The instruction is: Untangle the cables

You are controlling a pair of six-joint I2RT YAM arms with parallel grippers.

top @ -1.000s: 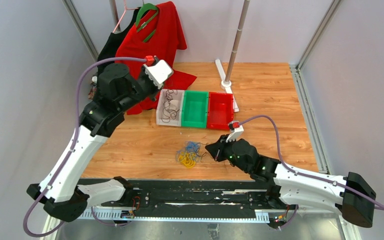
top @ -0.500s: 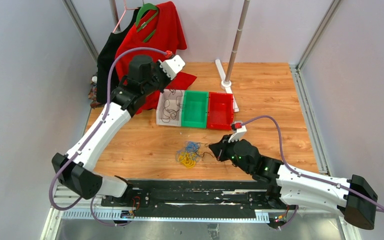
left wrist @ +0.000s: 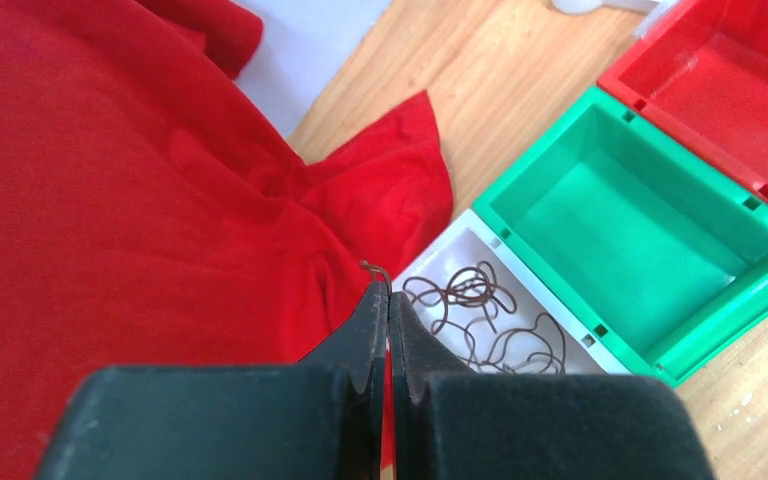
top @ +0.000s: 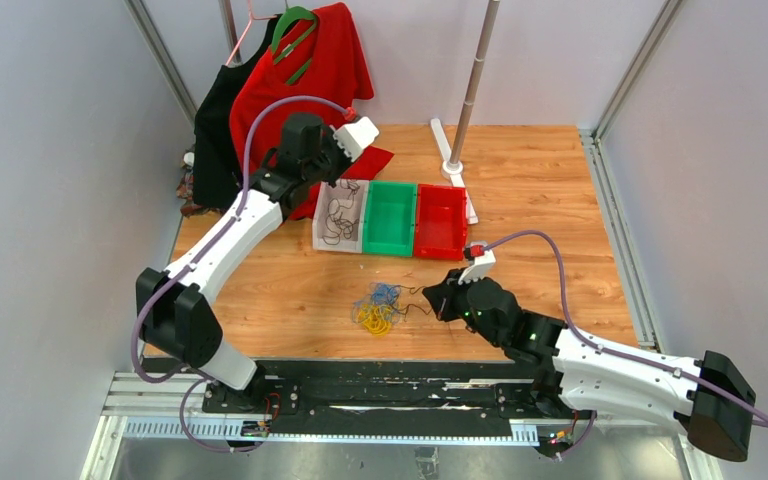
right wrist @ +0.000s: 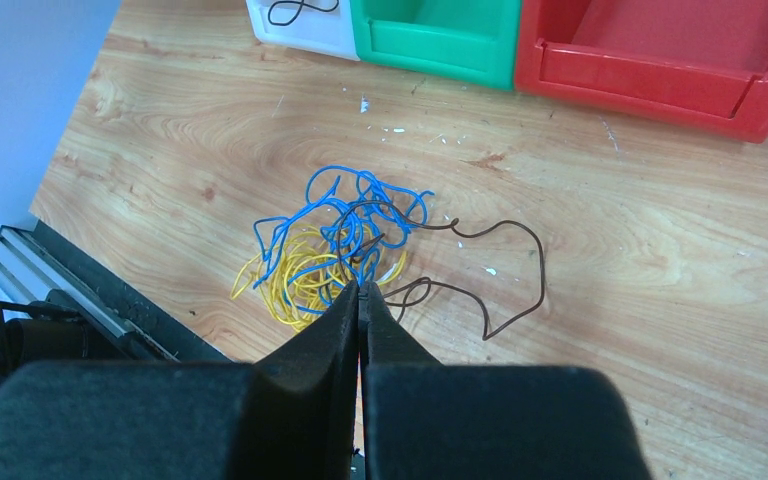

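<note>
The dark brown cable's loops (top: 339, 222) lie inside the white bin, so my left gripper should keep bringing the cable's end over the bin (top: 346, 206) and let it go there.
A tangle of cables (top: 375, 308) lies on the wooden table near the front edge. In it a blue cable (right wrist: 345, 215) lies over a yellow cable (right wrist: 295, 275), and a dark brown cable (right wrist: 520, 240) loops out to the right. My right gripper (right wrist: 360, 287) sits at the tangle's right edge (top: 428, 297), shut on nothing above the dark brown cable. My left gripper (left wrist: 388, 292) hangs over the white bin's (left wrist: 465, 222) left rim (top: 334, 183). It is shut on the end of another dark brown cable (left wrist: 480, 300), whose loops rest in that bin.
A green bin (top: 390, 218) and a red bin (top: 442, 222) stand in a row right of the white bin. A red shirt (top: 310, 70) and a black garment (top: 215, 130) hang at the back left, the shirt draping onto the table. A pole (top: 472, 85) on a white base stands behind the bins.
My left arm has swung right and stretched out, carrying its gripper over the white bin. My right gripper has stayed shut and edged slightly right from the tangle.
</note>
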